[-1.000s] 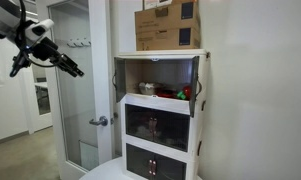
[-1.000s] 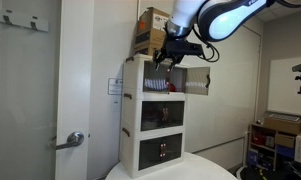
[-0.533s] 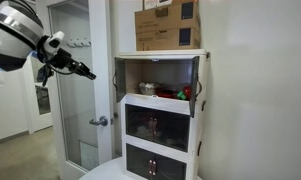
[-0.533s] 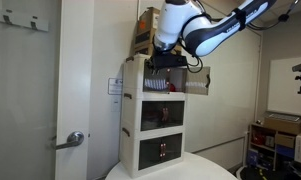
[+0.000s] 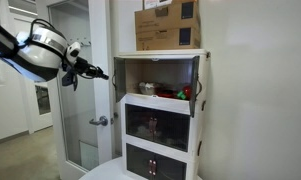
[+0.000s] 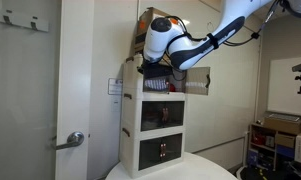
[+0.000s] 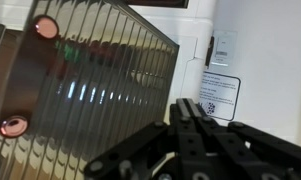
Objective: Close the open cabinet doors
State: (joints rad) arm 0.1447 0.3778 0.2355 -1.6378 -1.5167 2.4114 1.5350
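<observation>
The far door [image 6: 198, 80] opens away from the side of my gripper. Next, I push the near door [image 5: 119, 79] closed first, then move back and go around to the far door.
The white stacked cabinet [image 5: 158, 112] has its top compartment open. Its smoky see-through door [image 5: 198, 78] stands swung out on the right side, also seen jutting out in an exterior view [image 6: 197, 81]. In the wrist view the ribbed dark door panel [image 7: 85, 85] fills the left, with two round pads on it. My gripper [image 5: 98, 74] hovers just left of the open compartment, level with it, and sits in front of the cabinet top in an exterior view [image 6: 150, 70]. Its fingers [image 7: 190, 118] are pressed together, shut on nothing. The two lower doors [image 5: 155, 127] are closed.
A brown cardboard box [image 5: 168, 25] sits on the cabinet top. A frosted-glass room door [image 5: 75, 95] with a silver lever handle [image 5: 98, 121] stands left of the cabinet. A printed label [image 7: 222, 93] is stuck on the room wall beside the cabinet. A round white table [image 6: 170, 170] carries the cabinet.
The arm has swung down and in toward the cabinet's top compartment. The fingers have gone from partly open to shut.
</observation>
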